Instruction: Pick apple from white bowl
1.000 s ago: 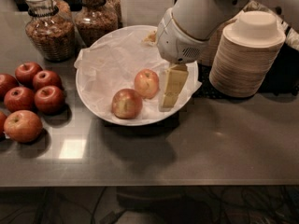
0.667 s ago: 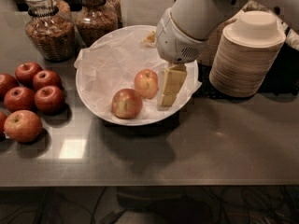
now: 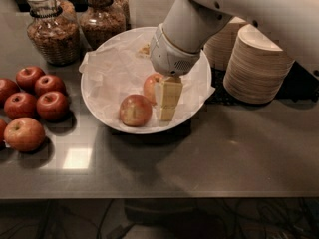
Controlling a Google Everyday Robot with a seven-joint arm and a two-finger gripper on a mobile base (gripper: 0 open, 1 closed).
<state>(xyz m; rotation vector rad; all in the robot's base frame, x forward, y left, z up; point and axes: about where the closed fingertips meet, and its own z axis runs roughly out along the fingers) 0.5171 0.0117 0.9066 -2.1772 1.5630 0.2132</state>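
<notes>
The small apple point(image 3: 150, 87) is outside the gripper's fingers, which reach down along its side. The robot should lift clear and line up with the apple before it grasps.
The white bowl point(image 3: 102, 101) with its crinkled paper liner sits mid-table. Two apples lie in it. The small pale pinkish apple point(image 3: 151, 86) is near the bowl's middle, its right side hidden behind my gripper. A slightly larger, redder blush apple point(image 3: 135, 110) lies in front and to the left of it. My gripper point(image 3: 167, 103), cream-coloured, points down into the bowl right against the small apple's right side, reaching to the liner. The white arm comes in from the upper right.
Several dark red apples point(image 3: 36, 97) lie on the table to the left. Two glass jars point(image 3: 52, 26) of granola stand at the back left. Stacks of beige paper bowls point(image 3: 256, 66) stand to the right of the bowl. The table's front edge runs along the bottom.
My gripper has shifted left and a little lower inside the bowl, now covering the small apple's right side. The apples and the bowl have not moved.
</notes>
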